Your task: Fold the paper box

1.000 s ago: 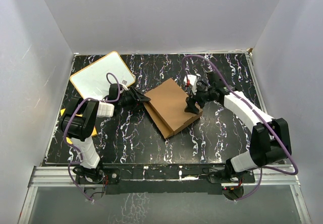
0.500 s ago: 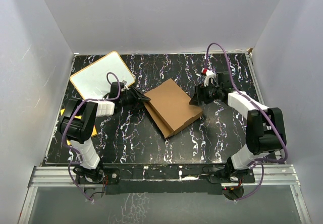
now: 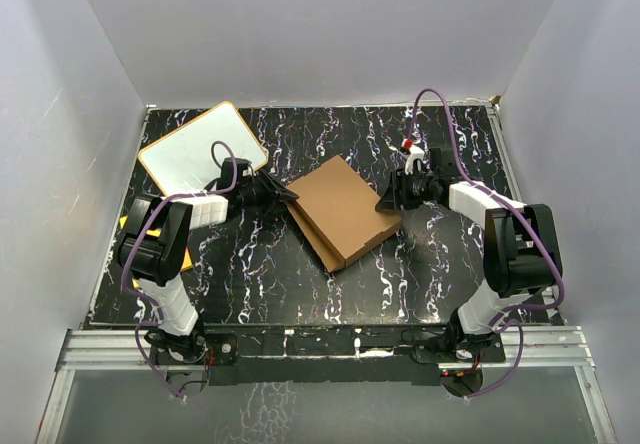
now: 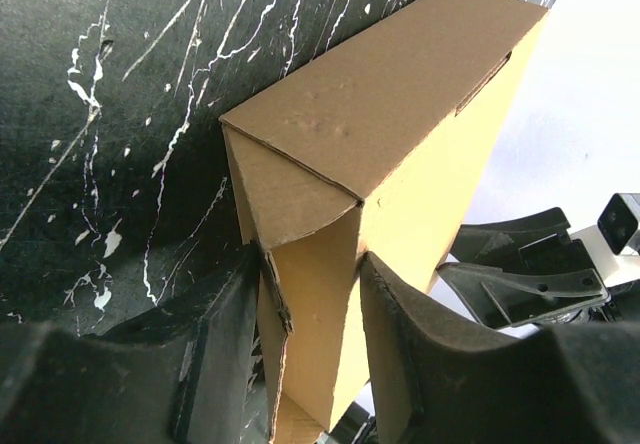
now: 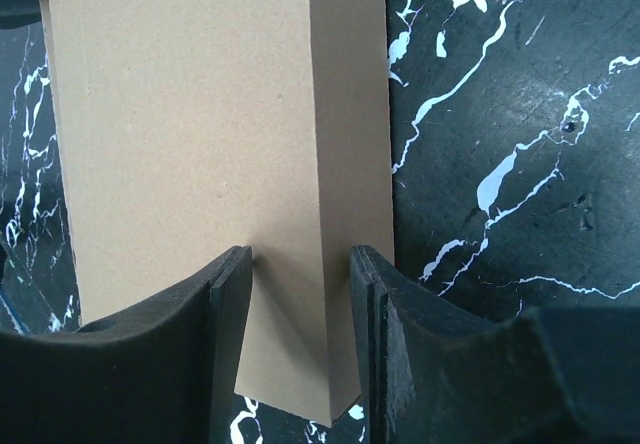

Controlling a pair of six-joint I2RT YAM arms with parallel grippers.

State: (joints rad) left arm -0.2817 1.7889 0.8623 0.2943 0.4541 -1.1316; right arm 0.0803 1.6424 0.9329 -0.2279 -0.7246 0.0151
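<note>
The robot's left gripper is pinching the flap's far end while the side flap gapes (image 3: 318, 243) toward its near end, so next the left gripper squeezes the flap's near corner (image 3: 334, 266) first.
The paper box (image 3: 340, 209) is a shallow brown cardboard box, open along its left side, lying flat at the table's middle. My left gripper (image 3: 285, 194) is at its left corner. In the left wrist view the left gripper (image 4: 315, 264) straddles that corner of the box (image 4: 380, 104), and both pads touch the cardboard beside a slightly torn flap edge. My right gripper (image 3: 385, 204) is at the box's right corner. In the right wrist view the right gripper (image 5: 300, 264) is closed across the thickness of the box (image 5: 200, 114).
A white board with an orange rim (image 3: 200, 147) lies at the back left, just behind the left arm. Bits of a yellow sheet (image 3: 125, 224) show at the left edge. White walls enclose the black marbled table (image 3: 300, 284).
My right gripper has lifted off the top of the box, swung right and come down at the box's right corner. The left gripper and the box have stayed in place.
</note>
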